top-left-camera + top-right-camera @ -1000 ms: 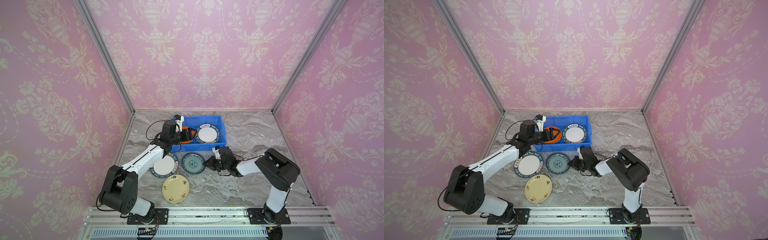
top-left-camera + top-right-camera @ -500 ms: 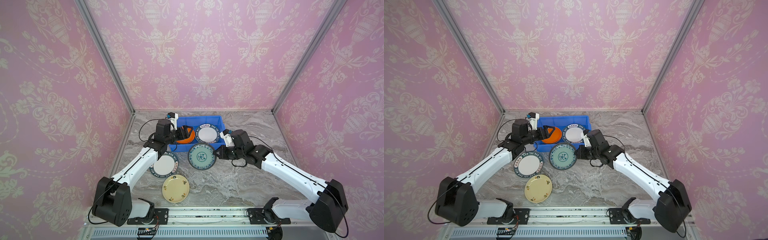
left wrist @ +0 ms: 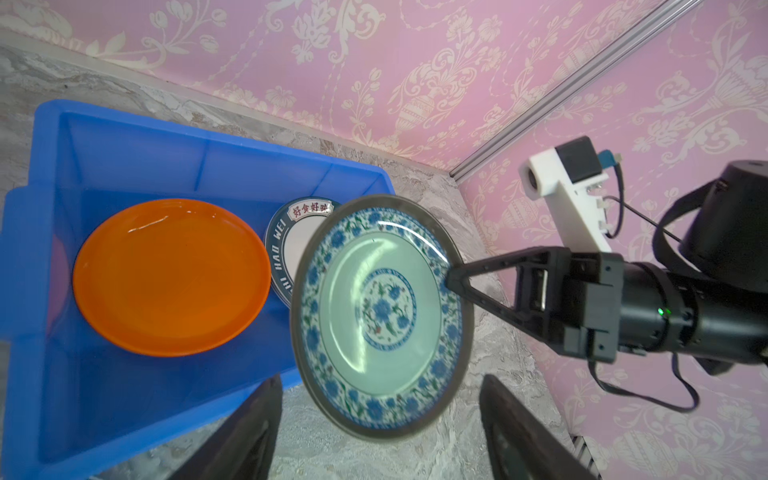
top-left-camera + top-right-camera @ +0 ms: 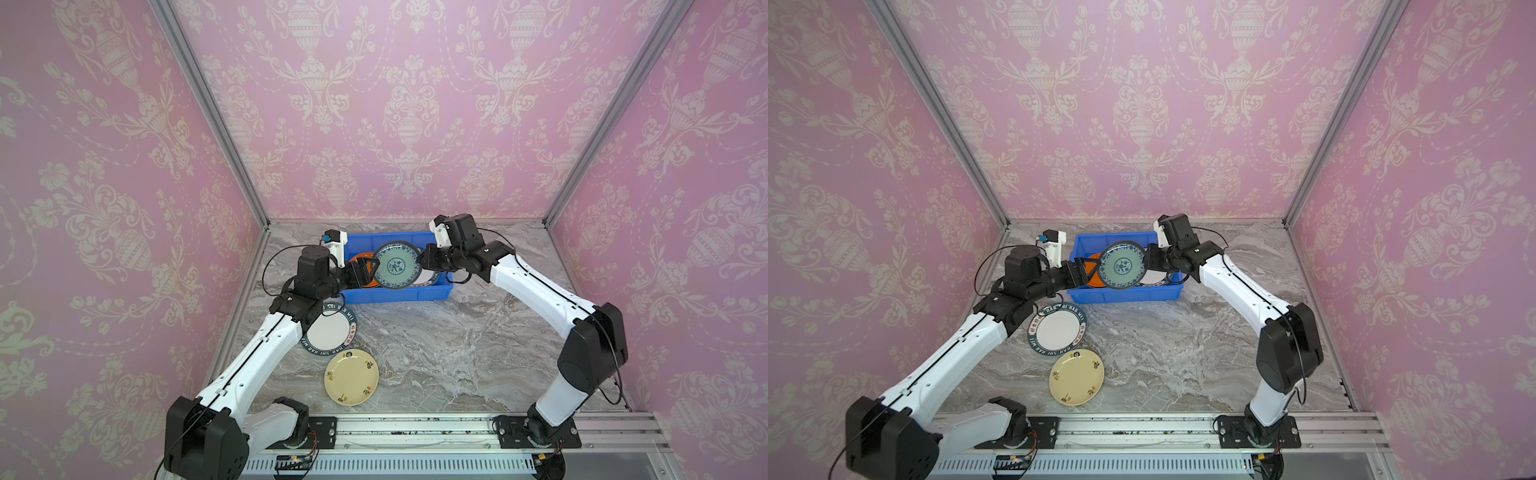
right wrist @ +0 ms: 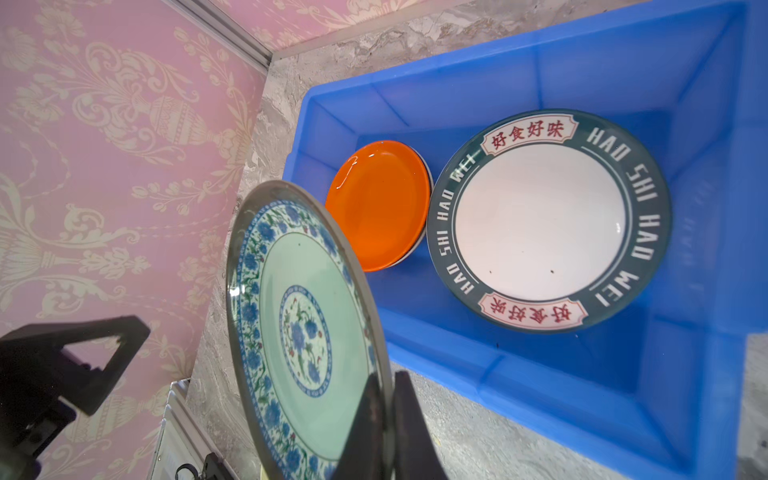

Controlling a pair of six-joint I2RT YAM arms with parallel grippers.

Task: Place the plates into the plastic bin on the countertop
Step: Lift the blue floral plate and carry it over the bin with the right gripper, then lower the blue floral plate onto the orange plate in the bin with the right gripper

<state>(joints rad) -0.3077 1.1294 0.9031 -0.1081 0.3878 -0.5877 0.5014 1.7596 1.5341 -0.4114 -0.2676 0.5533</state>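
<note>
The teal patterned plate (image 4: 397, 265) faces up and the orange plate (image 5: 382, 201) is uncovered, so the robot's right gripper should keep going toward the orange plate and let go on top of it.
The teal patterned plate (image 4: 397, 266) (image 4: 1122, 264) hangs tilted over the blue plastic bin (image 4: 395, 296) (image 4: 1125, 296). My right gripper (image 4: 426, 259) (image 5: 388, 378) is shut on that plate's rim (image 5: 299, 324). My left gripper (image 4: 368, 270) (image 3: 382, 380) stands open at the plate's opposite edge (image 3: 380, 316), its fingers wide of the rim and not touching. In the bin lie an orange plate (image 3: 170, 276) (image 5: 378, 208) and a white plate with a dark lettered rim (image 5: 544, 220). On the countertop (image 4: 436, 345) rest another lettered plate (image 4: 330, 332) and a cream plate (image 4: 351, 376).
The bin stands at the back of the countertop, near the rear wall. Pink patterned walls close in on three sides. My left arm (image 4: 266, 353) crosses over the edge of the lettered plate on the countertop. A metal rail (image 4: 415, 430) runs along the front.
My right gripper has lifted the teal plate off the countertop and carried it back over the bin. My left gripper has drawn back from the orange plate, staying open.
</note>
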